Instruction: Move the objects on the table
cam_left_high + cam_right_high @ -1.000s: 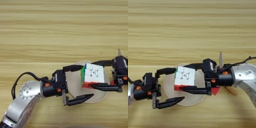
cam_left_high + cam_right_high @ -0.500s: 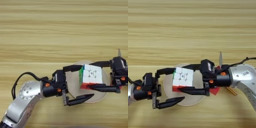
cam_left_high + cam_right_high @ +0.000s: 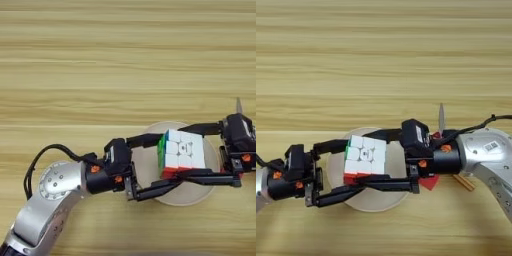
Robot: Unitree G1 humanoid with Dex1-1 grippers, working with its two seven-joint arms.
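The puzzle cube (image 3: pixel 186 149) has my right gripper's fingers around it, so next my left gripper closes on its green side (image 3: pixel 162 151) before my right gripper opens and moves away.
The puzzle cube (image 3: pixel 182 152), white face up, sits over the cream plate (image 3: pixel 145 167) with my right gripper (image 3: pixel 373 159) shut on it, one finger behind its top edge and one along its bottom edge. My left gripper (image 3: pixel 174 159) reaches in from the left but has not yet closed on the cube, its open fingers at the cube's top and bottom edges. A red patch (image 3: pixel 428 183) shows under the right wrist; I cannot tell whether it is the red cube. An orange end (image 3: pixel 463 182), perhaps the screwdriver's handle, pokes out beneath the right arm.
A grey metal point (image 3: pixel 441 117) sticks up behind the right wrist, the rest of that thing hidden. The wooden table (image 3: pixel 100 60) stretches bare across the far half. The left arm's cable (image 3: pixel 37 162) loops at the near left.
My right gripper has carried the puzzle cube a little to the left, further between the left gripper's fingers. The left arm has stayed put.
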